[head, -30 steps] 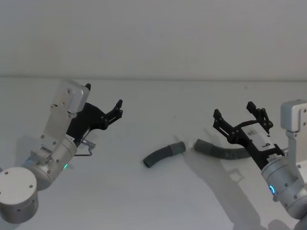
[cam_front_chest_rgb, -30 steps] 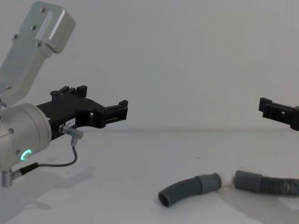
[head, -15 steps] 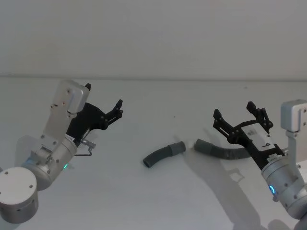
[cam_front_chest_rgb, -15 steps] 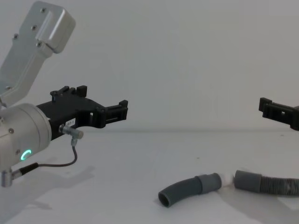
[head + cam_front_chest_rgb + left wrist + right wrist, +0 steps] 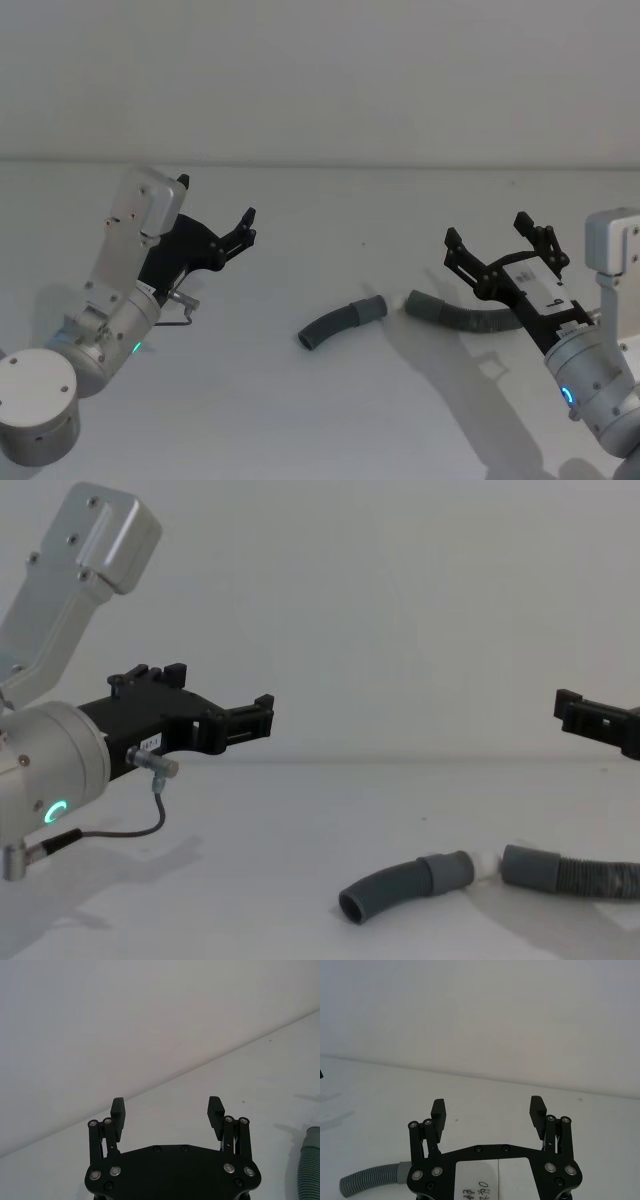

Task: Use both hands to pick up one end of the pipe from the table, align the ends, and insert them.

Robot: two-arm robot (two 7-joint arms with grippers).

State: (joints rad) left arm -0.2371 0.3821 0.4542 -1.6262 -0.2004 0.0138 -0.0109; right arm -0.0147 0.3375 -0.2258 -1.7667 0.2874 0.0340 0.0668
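The white tip ends short of the plain grey cuff's rim, so I expect the ribbed hose [image 5: 598, 879] to come loose right away when the robot lifts it.
The pipe [image 5: 465, 316] lies on the table [image 5: 330, 420] between my arms. Its dark ribbed length [image 5: 595, 879] runs off to the right. A short grey curved piece [image 5: 395, 888] lies left of it, open mouth toward me. The ends [image 5: 487, 862] nearly meet in the middle. The cuff with the white tip [image 5: 398, 301] lies just short of the plain grey cuff [image 5: 425, 302]. My left gripper [image 5: 216, 202] hovers open, well left of the pipe. My right gripper [image 5: 487, 232] hangs open above the ribbed length. Neither touches the pipe.
A thin grey cable [image 5: 120, 830] loops under my left wrist. The left wrist view has my open left gripper [image 5: 167, 1110] with the ribbed hose [image 5: 306, 1172] beyond it. The right wrist view has my open right gripper [image 5: 487, 1109] with the hose [image 5: 367, 1181] below.
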